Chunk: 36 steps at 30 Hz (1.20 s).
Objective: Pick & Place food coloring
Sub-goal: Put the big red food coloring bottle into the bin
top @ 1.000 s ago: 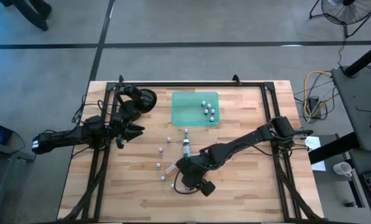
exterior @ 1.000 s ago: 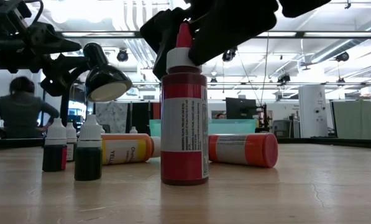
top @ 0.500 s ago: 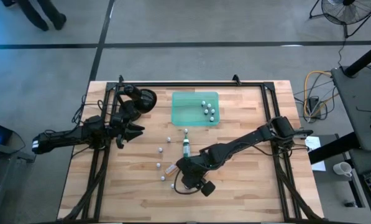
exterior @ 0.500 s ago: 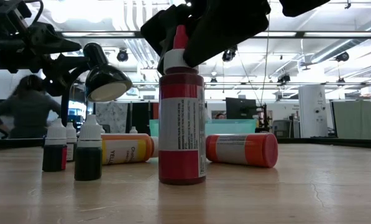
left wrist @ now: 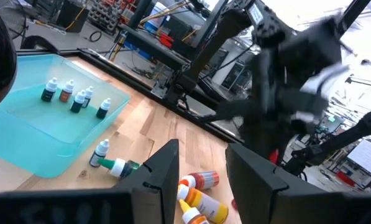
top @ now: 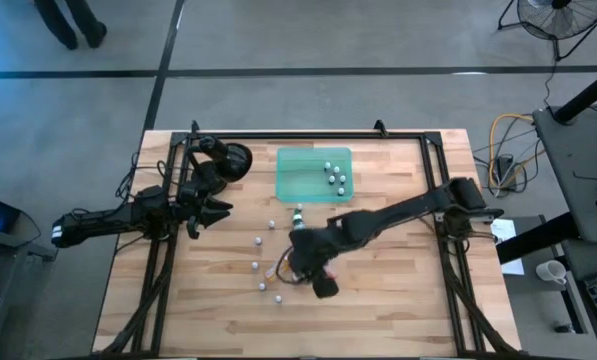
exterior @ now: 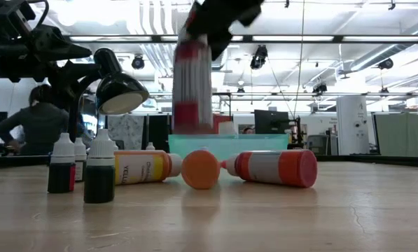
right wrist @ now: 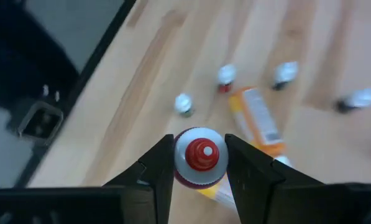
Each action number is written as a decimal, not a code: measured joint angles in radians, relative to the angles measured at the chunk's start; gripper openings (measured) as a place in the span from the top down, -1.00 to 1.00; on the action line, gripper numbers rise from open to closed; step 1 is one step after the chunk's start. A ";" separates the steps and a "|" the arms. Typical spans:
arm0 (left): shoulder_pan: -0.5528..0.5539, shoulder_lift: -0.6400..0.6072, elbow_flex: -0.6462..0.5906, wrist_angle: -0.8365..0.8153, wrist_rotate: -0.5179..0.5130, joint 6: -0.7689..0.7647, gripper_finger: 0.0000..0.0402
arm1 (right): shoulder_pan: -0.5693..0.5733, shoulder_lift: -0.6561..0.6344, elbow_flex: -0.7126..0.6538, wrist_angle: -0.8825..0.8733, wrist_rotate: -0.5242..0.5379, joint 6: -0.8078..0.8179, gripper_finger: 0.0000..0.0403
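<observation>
The red bottle [exterior: 192, 94] is hanging upright with its base down, so the robot's right gripper should go on carrying it until it stands on the translucent green tray's open bottom [top: 314, 164].
My right gripper [top: 306, 252] is over the table's middle, shut on a red food coloring bottle [exterior: 192, 84] that is in the air. Orange-yellow bottles [exterior: 142, 168] [exterior: 275, 168] lie on their sides below it. A green bottle [left wrist: 120, 166] lies near the translucent green tray [top: 303, 180], which holds several small bottles [top: 335, 175]. More small white-capped bottles [top: 258, 262] stand on the wood. My left gripper [left wrist: 201, 180] is open and waits over the table's left part [top: 210, 210]. My right gripper [right wrist: 201, 158] pinches the red bottle between its two fingers at the white collar [right wrist: 186, 163] just under the red tip. The fingers come from above, pointing down. The bottle hangs roughly upright below them, lifted clear of the table.
A black desk lamp [exterior: 117, 91] stands by the left arm near the far-left corner. A black frame rail [top: 308, 135] runs round the table's edge. Two small dark bottles [exterior: 61, 164] [exterior: 99, 168] stand near the low camera. A person [exterior: 26, 126] is in the room behind.
My right gripper has risen and moved toward the far edge and the tray, still shut on the red bottle. The bottle stood upright on the table a second ago, and now is lifted clear.
</observation>
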 joint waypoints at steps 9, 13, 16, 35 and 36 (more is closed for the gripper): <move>0.000 0.000 0.000 0.000 0.000 0.000 0.47 | -0.159 -0.127 0.002 0.054 0.726 0.047 0.42; 0.000 0.000 0.000 0.000 0.000 0.000 0.47 | -0.276 -0.123 0.002 0.054 0.755 0.147 0.42; 0.000 0.000 0.000 0.000 0.000 0.000 0.47 | -0.353 -0.083 0.002 0.055 0.681 0.186 0.42; -0.001 0.000 0.000 0.000 0.000 0.000 0.47 | -0.623 0.095 0.071 -0.128 0.549 0.277 0.41; -0.001 0.000 0.000 0.000 0.000 0.000 0.47 | -0.631 0.095 0.070 -0.145 0.550 0.279 0.41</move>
